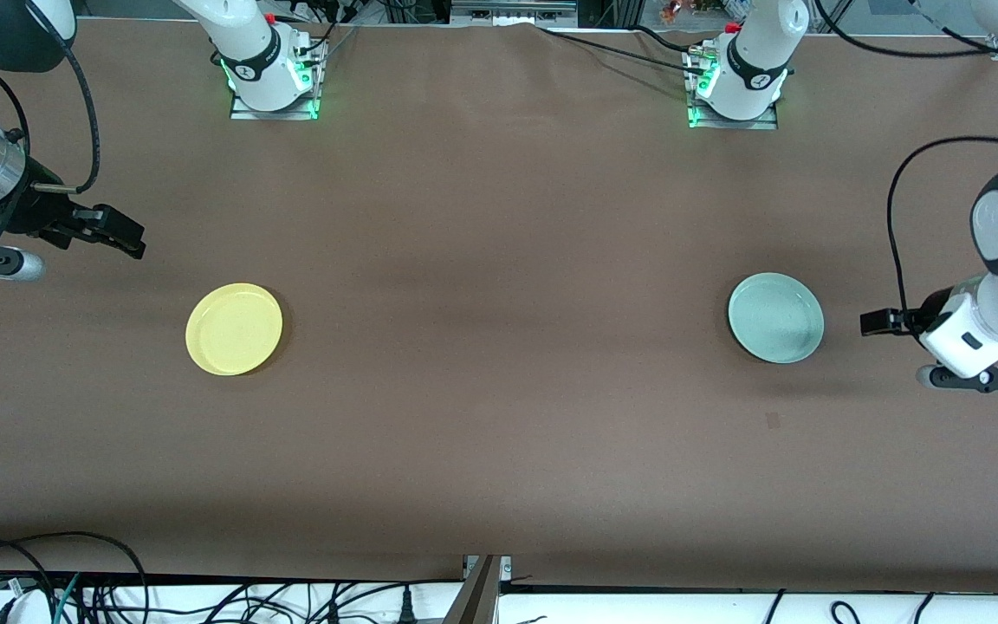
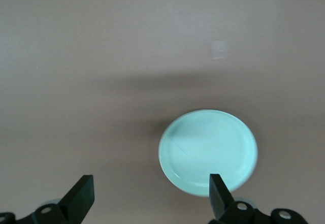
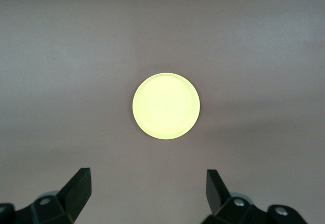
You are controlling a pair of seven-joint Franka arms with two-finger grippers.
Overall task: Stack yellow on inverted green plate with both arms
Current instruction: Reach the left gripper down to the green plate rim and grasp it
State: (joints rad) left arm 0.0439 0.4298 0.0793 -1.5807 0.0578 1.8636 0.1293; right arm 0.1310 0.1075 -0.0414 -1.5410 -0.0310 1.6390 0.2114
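Note:
I see shadow under the green plate's raised rim point(image 1: 731, 333), so the green plate will come loose right away and swing onto its edge when I lift and turn it.
The yellow plate point(image 1: 234, 329) point(image 3: 166, 105) lies flat on the brown table toward the right arm's end. Toward the left arm's end lies the green plate point(image 1: 776, 317) point(image 2: 207, 151), its hollow face up. My right gripper point(image 1: 131, 241) point(image 3: 148, 176) hangs open over bare table beside the yellow plate, holding nothing. Over the table beside the green plate, on its left-arm side, my left gripper point(image 1: 873, 322) point(image 2: 151, 183) is open and empty too. Neither gripper touches a plate.
The two arm bases point(image 1: 274, 87) point(image 1: 735, 95) stand along the table's edge farthest from the front camera. Loose cables point(image 1: 74, 589) lie off the table's nearest edge. A small dark mark point(image 1: 773, 420) sits on the cloth near the green plate.

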